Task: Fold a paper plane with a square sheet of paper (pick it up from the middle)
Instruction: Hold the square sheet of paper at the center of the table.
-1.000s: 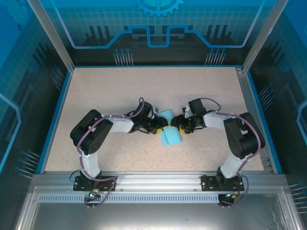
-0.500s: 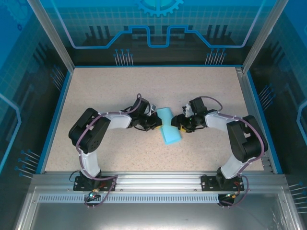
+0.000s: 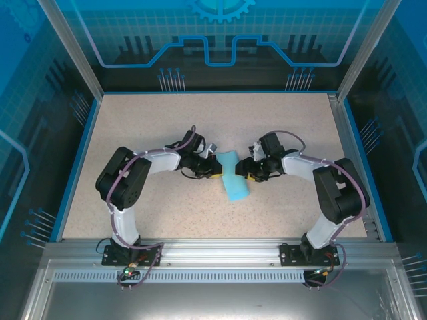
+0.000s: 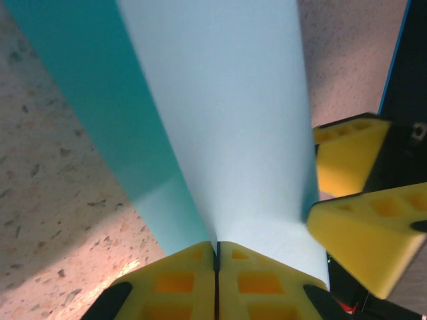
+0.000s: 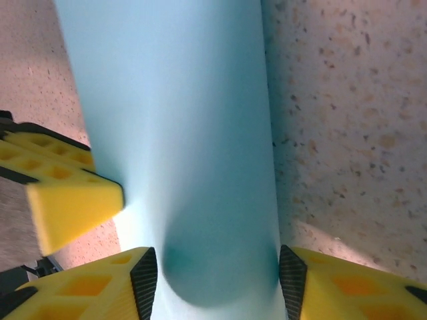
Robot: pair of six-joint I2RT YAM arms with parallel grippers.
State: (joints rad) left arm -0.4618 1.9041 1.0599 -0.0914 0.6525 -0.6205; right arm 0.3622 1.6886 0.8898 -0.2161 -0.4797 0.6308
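My right gripper should, since the sheet slants and arches (image 3: 236,188) on its side, go over the hump (image 5: 217,247) after I straighten the sheet and back my left gripper off.
The square sheet of paper (image 3: 235,185) is light blue and lies bunched into a narrow arched strip at the table's middle. My left gripper (image 3: 215,171) meets it from the left. In the left wrist view, the left gripper (image 4: 217,245) is shut, at the loose edge of the paper's folded-over top layer (image 4: 227,120). My right gripper (image 3: 248,171) faces it from the right. In the right wrist view, the right gripper (image 5: 218,267) has its jaws apart, straddling the hump of the paper (image 5: 173,120). The left gripper's yellow fingers (image 5: 67,207) press the sheet's far side there.
The speckled beige table (image 3: 147,127) has a blue rim (image 3: 79,153) and aluminium posts at the corners. Bare tabletop lies all round the paper. The two grippers stand close together, with only the strip between them.
The left gripper is shut at the paper's loose edge. The sheet, pinched like a bow tie before, is now a narrower strip. Both grippers have shifted slightly toward the far side.
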